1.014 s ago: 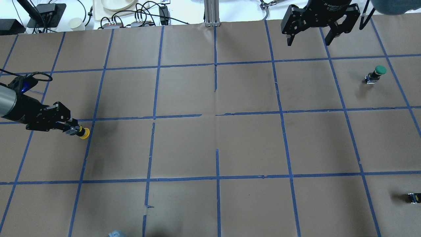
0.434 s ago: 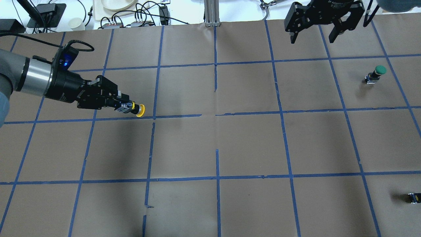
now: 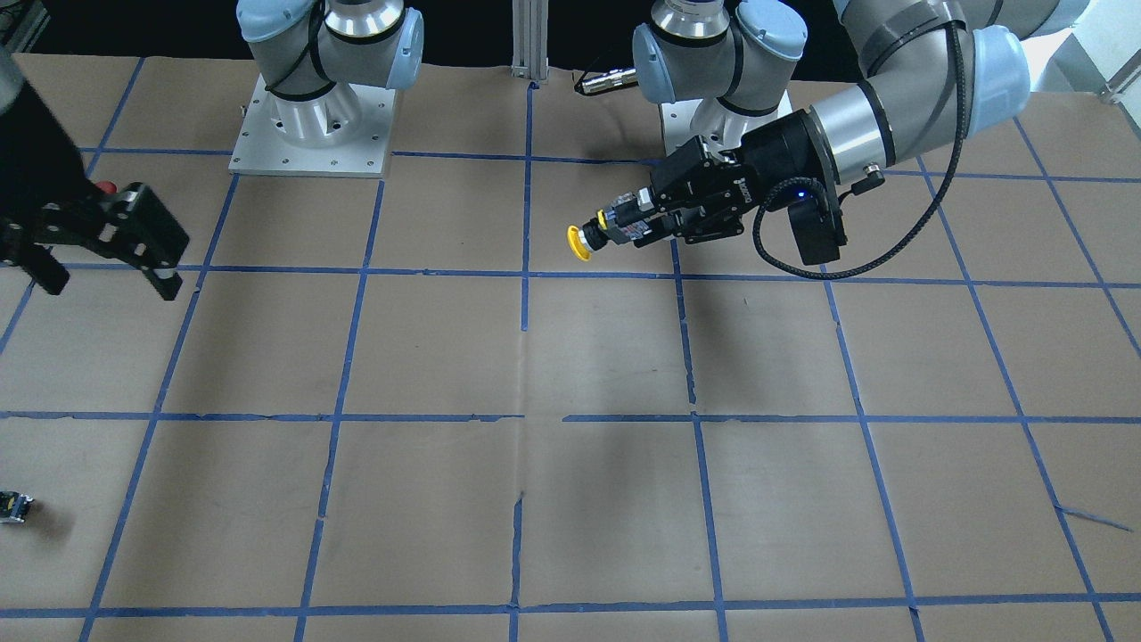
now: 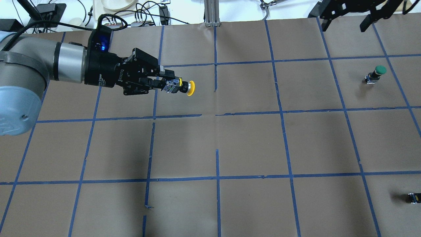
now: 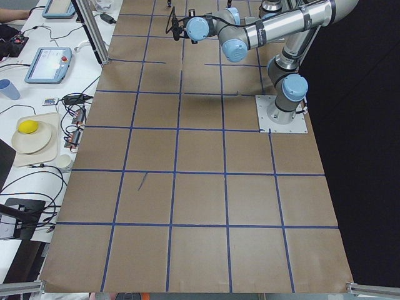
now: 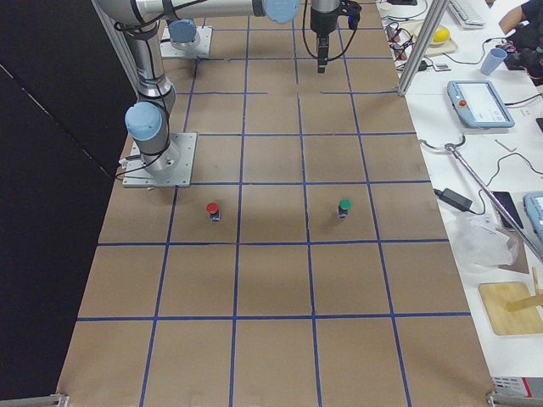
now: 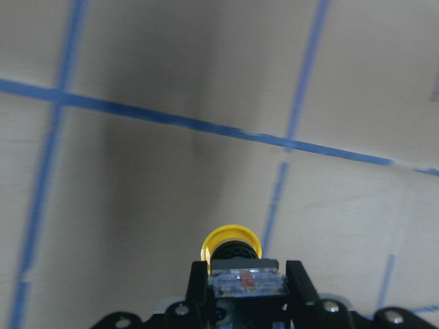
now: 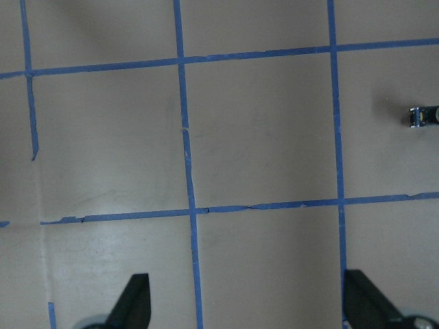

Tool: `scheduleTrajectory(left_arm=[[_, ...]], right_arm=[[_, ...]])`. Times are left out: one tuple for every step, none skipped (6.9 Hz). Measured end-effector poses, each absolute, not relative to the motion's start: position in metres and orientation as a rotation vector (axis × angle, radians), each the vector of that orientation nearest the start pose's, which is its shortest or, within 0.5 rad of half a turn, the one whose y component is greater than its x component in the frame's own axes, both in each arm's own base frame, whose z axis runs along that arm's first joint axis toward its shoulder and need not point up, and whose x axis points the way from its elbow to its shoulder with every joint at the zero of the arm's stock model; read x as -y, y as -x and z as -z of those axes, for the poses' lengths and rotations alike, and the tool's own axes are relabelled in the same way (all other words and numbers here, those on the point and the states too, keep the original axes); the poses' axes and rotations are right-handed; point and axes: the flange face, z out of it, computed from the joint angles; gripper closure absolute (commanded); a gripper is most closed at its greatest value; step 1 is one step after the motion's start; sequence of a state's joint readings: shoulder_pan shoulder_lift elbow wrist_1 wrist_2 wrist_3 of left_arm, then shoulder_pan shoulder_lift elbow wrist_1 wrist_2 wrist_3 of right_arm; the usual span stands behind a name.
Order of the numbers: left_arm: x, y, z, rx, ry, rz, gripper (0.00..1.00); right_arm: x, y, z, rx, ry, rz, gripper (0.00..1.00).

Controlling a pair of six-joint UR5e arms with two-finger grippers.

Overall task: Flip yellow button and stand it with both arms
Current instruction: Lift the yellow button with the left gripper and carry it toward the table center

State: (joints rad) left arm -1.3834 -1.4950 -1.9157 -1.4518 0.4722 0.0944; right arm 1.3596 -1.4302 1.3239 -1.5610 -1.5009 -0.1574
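Note:
The robot's right gripper is pointing down, but the yellow button's cap faces the middle of the table, so the gripper should turn level and meet the cap head-on.
My left gripper (image 4: 171, 86) is shut on the yellow button (image 4: 190, 88) by its black-grey body. It holds the button tilted above the table, with the yellow cap pointing down and toward the table's middle. The front-facing view shows the same grip (image 3: 624, 225) with the cap (image 3: 579, 242) in the air. The left wrist view shows the cap (image 7: 230, 240) just past the fingertips (image 7: 296, 277). My right gripper (image 4: 344, 23) is open and empty, high at the far right edge. It also shows in the front-facing view (image 3: 102, 272) and the right wrist view (image 8: 247, 305).
A green-capped button (image 4: 378, 73) stands at the far right. A red-capped button stands near the right front edge, and the green-capped one also shows in the right wrist view (image 8: 424, 116). A red-capped button (image 6: 212, 209) stands near the right arm's base. Cables and gear lie beyond the far edge.
My left arm has carried the yellow button from the table's left edge up and toward the centre, raising it. My right gripper has drawn back toward the far right edge, still open.

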Motion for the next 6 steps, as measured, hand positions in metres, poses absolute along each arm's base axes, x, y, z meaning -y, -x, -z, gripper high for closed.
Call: scheduleTrajectory(left_arm=[[0.47,0.157,-0.435,1.922,-0.189,-0.004,0.98],[0.466,0.179,-0.444,1.83,-0.172,0.023,0.98],[0.464,0.197,-0.453,1.751,-0.155,0.044,0.98],[0.465,0.209,-0.459,1.689,-0.149,0.062,0.98],[0.467,0.218,-0.463,1.641,-0.145,0.085,0.98],[0.467,0.224,-0.465,1.615,-0.145,0.105,0.98]], right_arm=[[0.574,0.037,-0.534,-3.011,-0.098,0.165,0.0],[0.568,0.078,-0.53,-2.921,-0.155,0.147,0.0],[0.561,0.101,-0.522,-2.817,-0.21,0.118,0.0],[0.555,0.106,-0.513,-2.677,-0.262,0.065,0.01],[0.55,0.101,-0.506,-2.543,-0.304,0.01,0.01],[0.549,0.093,-0.501,-2.427,-0.336,-0.01,0.0]])
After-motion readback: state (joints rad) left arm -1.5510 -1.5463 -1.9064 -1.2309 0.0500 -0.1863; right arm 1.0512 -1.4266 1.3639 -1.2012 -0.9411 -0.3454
